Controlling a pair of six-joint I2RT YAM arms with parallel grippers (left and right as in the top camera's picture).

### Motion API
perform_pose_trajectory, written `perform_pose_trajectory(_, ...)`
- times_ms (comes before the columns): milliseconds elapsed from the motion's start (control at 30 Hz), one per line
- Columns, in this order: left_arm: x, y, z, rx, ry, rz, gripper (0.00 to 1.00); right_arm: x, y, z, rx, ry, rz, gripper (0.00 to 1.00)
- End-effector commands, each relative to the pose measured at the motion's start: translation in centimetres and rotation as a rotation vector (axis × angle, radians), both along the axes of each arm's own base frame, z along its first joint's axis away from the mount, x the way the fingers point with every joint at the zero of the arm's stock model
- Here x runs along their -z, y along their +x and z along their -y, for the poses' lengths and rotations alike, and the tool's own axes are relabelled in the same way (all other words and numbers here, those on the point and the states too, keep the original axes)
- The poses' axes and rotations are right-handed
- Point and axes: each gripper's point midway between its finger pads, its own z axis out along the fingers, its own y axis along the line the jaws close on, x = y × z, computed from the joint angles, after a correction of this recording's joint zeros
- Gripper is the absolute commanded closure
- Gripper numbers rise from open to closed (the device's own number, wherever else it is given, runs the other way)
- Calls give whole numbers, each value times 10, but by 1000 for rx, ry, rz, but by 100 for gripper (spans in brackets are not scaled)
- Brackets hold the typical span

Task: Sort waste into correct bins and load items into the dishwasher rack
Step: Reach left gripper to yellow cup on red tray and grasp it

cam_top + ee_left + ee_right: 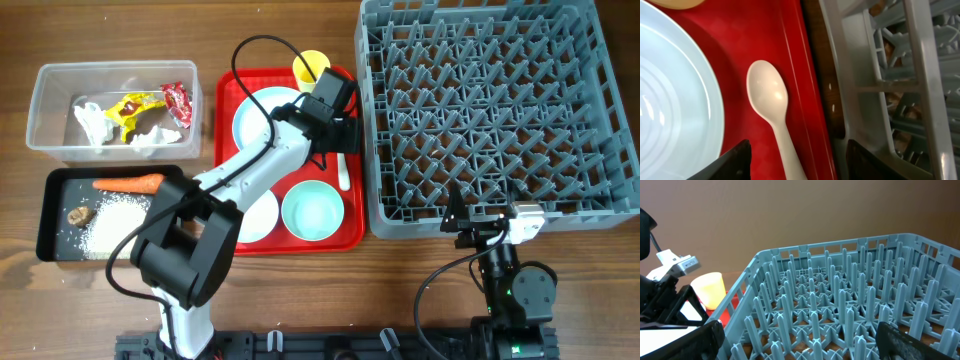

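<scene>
Next, my left gripper backs off and takes the yellow cup (309, 67) first, since one of its fingers is over the grey rack's side (859, 117) beside the spoon.
A white spoon (771, 105) lies on the red tray (790, 60) between the pale blue plate (670, 115) and the grey rack (890, 75). My left gripper (800, 165) is open, with one finger on each side of the spoon's handle. In the overhead view it (335, 125) is over the tray's right side, above the spoon (344, 172). The yellow cup (311, 68) stands at the tray's back. One bowl (314, 212) is in plain view; the other bowl (262, 215) is partly hidden by my arm. My right gripper (800, 340) is open and empty at the rack's (480, 110) front edge.
The clear tub (45, 110) at the back left holds yellow and red wrappers (150, 103) and tissue wads (92, 122). The black tray (50, 215) holds a carrot (128, 183), rice (115, 222) and a brown lump (80, 214).
</scene>
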Motion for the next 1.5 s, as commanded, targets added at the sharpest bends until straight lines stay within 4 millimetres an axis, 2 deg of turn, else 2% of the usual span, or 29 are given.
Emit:
perform_pose_trajectory(0,1,6,-8,-30,24,10,40,-1,0,1,9,7,6,0)
perform_pose_trajectory(67,-10,10,-17,-71,10,6,40,-1,0,1,9,7,6,0)
perform_pose_trajectory(167,-55,22,-47,-134,-27,43,41,-1,0,1,9,7,6,0)
perform_pose_trajectory(300,-95,23,-83,-204,-45,79,38,-1,0,1,9,7,6,0)
perform_pose_trajectory(400,-113,26,-104,-249,-60,109,37,-1,0,1,9,7,6,0)
perform_pose_trajectory(467,-118,30,-107,-255,-77,123,37,-1,0,1,9,7,6,0)
perform_pose_trajectory(700,-110,61,-103,-275,-75,209,34,-1,0,1,9,7,6,0)
perform_pose_trajectory(867,-97,74,-98,-278,-83,219,37,-1,0,1,9,7,6,0)
perform_pose_trajectory(1033,-84,87,-96,-283,-89,231,35,-1,0,1,9,7,6,0)
perform_pose_trajectory(1133,-67,95,-94,-286,-83,228,37,-1,0,1,9,7,6,0)
perform_pose_trajectory(1267,-39,114,-101,-325,-46,249,39,-1,0,1,9,7,6,0)
perform_pose_trajectory(1467,-24,130,-98,-356,-81,272,43,-1,0,1,9,7,6,0)
